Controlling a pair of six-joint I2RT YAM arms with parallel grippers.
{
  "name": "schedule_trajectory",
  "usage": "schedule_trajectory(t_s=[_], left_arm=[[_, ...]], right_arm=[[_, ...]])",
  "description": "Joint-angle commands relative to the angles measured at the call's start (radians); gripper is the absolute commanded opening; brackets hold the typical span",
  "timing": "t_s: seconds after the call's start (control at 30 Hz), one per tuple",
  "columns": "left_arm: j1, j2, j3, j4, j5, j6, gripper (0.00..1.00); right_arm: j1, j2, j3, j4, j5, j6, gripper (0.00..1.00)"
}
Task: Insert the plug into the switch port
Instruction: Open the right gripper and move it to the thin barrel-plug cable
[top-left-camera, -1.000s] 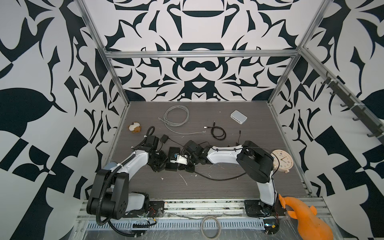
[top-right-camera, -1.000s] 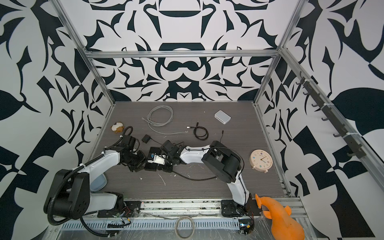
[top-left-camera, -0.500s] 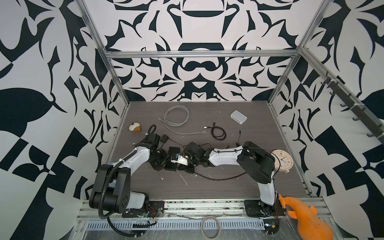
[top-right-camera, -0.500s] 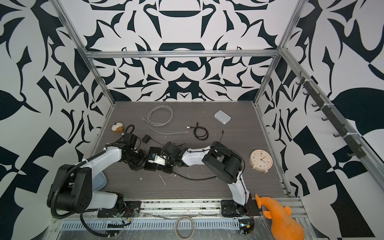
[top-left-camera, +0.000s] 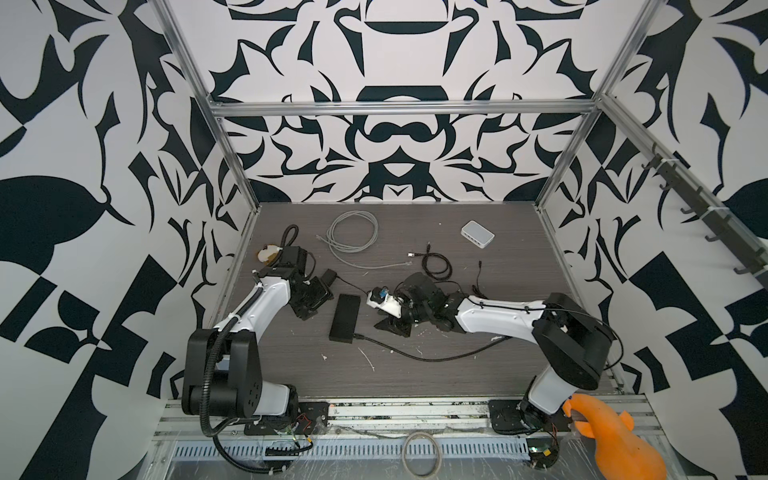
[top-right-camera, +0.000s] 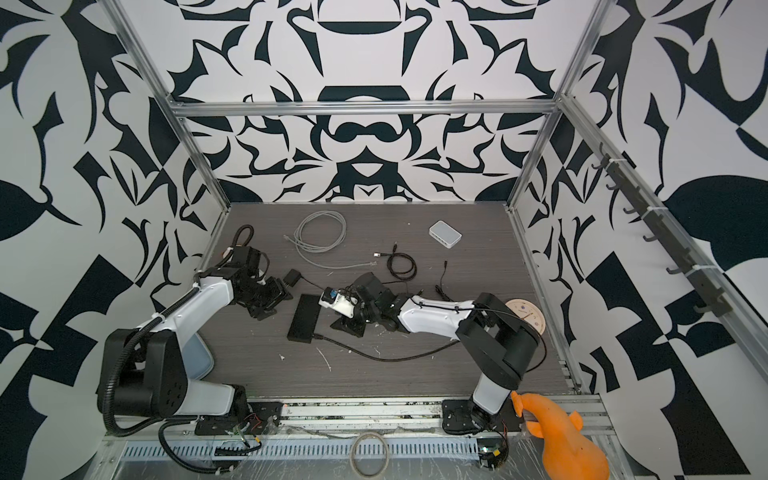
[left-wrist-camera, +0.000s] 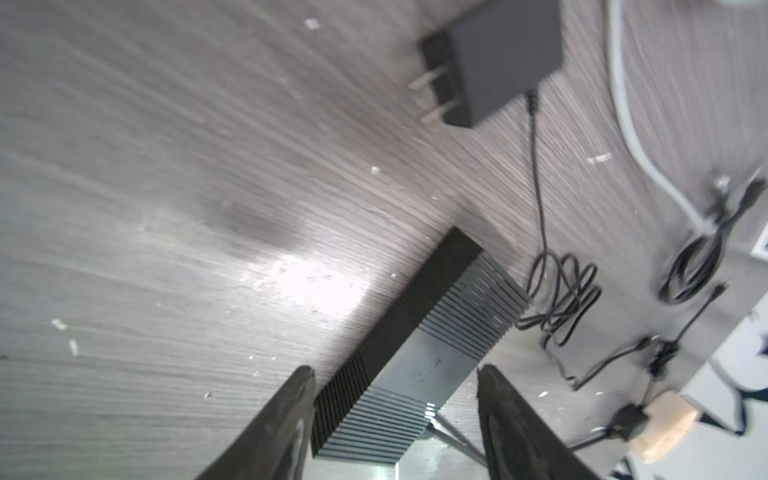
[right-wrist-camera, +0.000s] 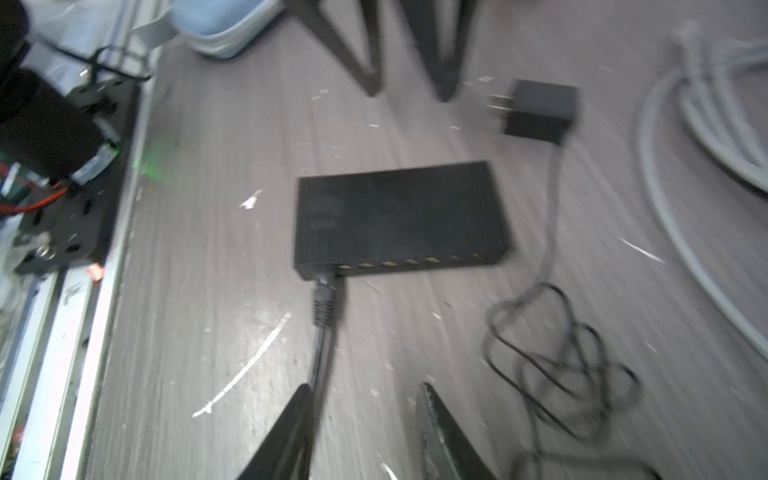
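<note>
The thin lead's plug (left-wrist-camera: 641, 344) lies free of the black cable coil, so the robot's open right gripper keeps moving toward this plug until its fingers close around it.
The black switch (top-left-camera: 345, 318) lies flat mid-table in both top views. A black plug (right-wrist-camera: 324, 299) sits in the end port on the switch's (right-wrist-camera: 399, 216) front face, and its cable (top-left-camera: 432, 357) trails off to the right. My left gripper (top-left-camera: 316, 303) hovers just left of the switch, open; in the left wrist view the switch's (left-wrist-camera: 419, 365) ribbed end shows beyond the open left gripper (left-wrist-camera: 395, 374), untouched. My right gripper (right-wrist-camera: 365, 387) is open too, just right of the switch, with the cable running past one fingertip (right-wrist-camera: 305, 392) and only bare table between the fingers.
A black power adapter (top-left-camera: 328, 276) lies behind the switch, its thin lead tangled nearby. A grey cable coil (top-left-camera: 353, 237), a black cable coil (top-left-camera: 436, 266) and a white box (top-left-camera: 478, 234) sit further back. A clock (top-right-camera: 525, 313) and orange toy (top-left-camera: 611, 440) are at the right.
Both grippers have opened and drawn back from the switch, the left one leftward and the right one rightward. The plug stays in the port.
</note>
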Motion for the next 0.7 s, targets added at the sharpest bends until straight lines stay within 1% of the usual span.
schedule_trajectory(t_s=[0.0, 0.07, 0.13, 0.23, 0.27, 0.37, 0.43, 0.5, 0.67], left_arm=[[-0.109, -0.043, 0.007, -0.066, -0.115, 0.054, 0.68], [-0.18, -0.044, 0.01, -0.076, -0.178, 0.069, 0.69], [-0.223, -0.029, 0.01, -0.077, -0.206, 0.08, 0.7], [-0.274, 0.013, 0.017, -0.08, -0.239, 0.106, 0.72], [-0.29, 0.033, 0.024, -0.089, -0.259, 0.115, 0.75], [-0.333, 0.095, 0.051, -0.111, -0.308, 0.137, 0.76], [-0.344, 0.122, 0.062, -0.118, -0.342, 0.143, 0.77], [-0.345, 0.133, 0.072, -0.112, -0.346, 0.147, 0.77], [-0.346, 0.155, 0.107, -0.09, -0.293, 0.169, 0.75]], right_arm=[[-0.067, -0.051, -0.018, -0.029, 0.065, 0.144, 0.44], [-0.111, -0.077, -0.03, -0.039, 0.101, 0.214, 0.45], [-0.134, -0.097, -0.031, -0.066, 0.136, 0.25, 0.46], [-0.14, -0.117, -0.024, -0.103, 0.183, 0.272, 0.46], [-0.139, -0.12, -0.019, -0.117, 0.191, 0.276, 0.46], [-0.141, -0.122, -0.007, -0.145, 0.219, 0.291, 0.46], [-0.143, -0.12, 0.0, -0.158, 0.238, 0.302, 0.46], [-0.146, -0.114, 0.011, -0.179, 0.246, 0.313, 0.46], [-0.156, -0.094, 0.032, -0.23, 0.296, 0.348, 0.46]])
